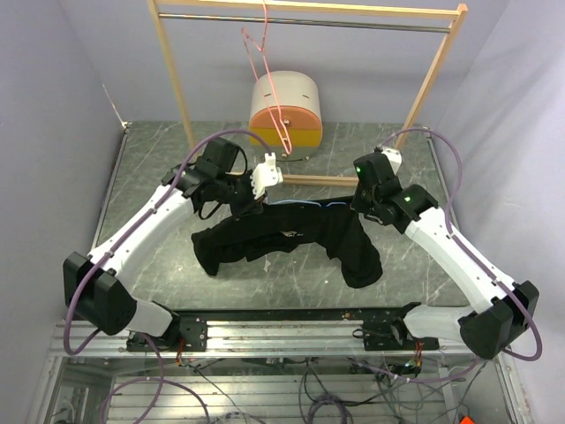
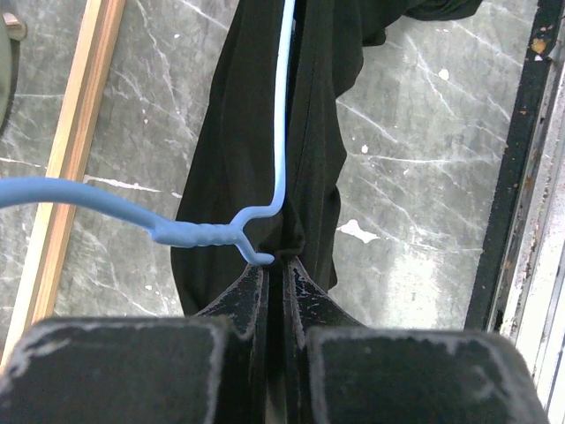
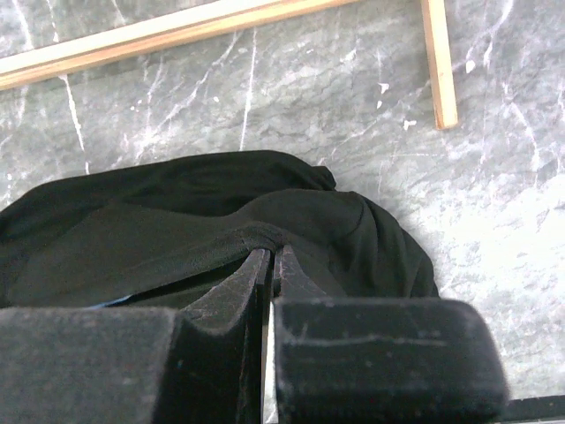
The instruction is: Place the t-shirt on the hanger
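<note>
The hanger's arm [image 1: 335, 204] reaches inside the cloth to the seam fold, so the robot's right gripper keeps pulling the cloth toward the hanger's neck [image 2: 237, 232] until it wraps around the arm.
The black t-shirt [image 1: 291, 234] hangs stretched between my two grippers above the grey table, with a sleeve drooping at each end. The light-blue wire hanger [image 2: 282, 106] runs inside the cloth; its twisted neck and hook [image 2: 199, 234] stick out to the left in the left wrist view. My left gripper [image 2: 278, 262] is shut on a fold of the t-shirt [image 2: 238, 132] right beside the hanger's neck. My right gripper [image 3: 271, 250] is shut on a seam fold of the t-shirt [image 3: 177, 221] at the other end. The chest print and neck label are hidden.
A wooden clothes rack [image 1: 168, 71] stands at the back, its base bar [image 1: 318, 179] just beyond the grippers. A pink-red wire hanger [image 1: 269, 79] hangs from its rail. A white and orange drum [image 1: 285, 110] stands behind it. A black rail [image 2: 512, 177] edges the table.
</note>
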Tool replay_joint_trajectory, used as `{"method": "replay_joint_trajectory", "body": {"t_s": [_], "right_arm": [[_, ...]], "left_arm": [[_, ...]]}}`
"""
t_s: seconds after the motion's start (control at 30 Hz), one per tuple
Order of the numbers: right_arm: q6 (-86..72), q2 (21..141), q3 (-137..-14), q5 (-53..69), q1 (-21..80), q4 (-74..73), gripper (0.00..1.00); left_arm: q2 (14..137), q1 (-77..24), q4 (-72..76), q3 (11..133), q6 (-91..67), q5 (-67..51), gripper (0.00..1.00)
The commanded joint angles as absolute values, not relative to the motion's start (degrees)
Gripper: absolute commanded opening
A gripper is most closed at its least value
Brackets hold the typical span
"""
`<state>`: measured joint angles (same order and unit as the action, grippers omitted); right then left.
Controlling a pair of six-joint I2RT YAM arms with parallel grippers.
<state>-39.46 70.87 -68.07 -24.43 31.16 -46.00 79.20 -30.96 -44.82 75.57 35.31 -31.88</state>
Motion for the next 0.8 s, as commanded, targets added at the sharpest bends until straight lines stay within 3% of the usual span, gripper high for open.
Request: {"method": "replay_joint_trajectory", "body": {"t_s": [0.0, 0.47, 0.77], "right_arm": [[-35.1, 71.3, -72.2, -25.6, 30.5, -48.5, 0.00], [-29.5, 79.3, -81.5, -23.1, 38.0, -48.6, 0.00], [-28.7, 83.6, -86.8, -23.8, 44.4, -48.0, 0.00]], "left_arm": [[82.4, -31.3, -43.2, 79.2, 36.0, -30.2, 0.07], [88.1, -34.2, -40.7, 86.2, 33.1, -33.1, 0.07], [85.7, -36.3, -39.5, 82.0, 31.8, -33.8, 0.07]]}}
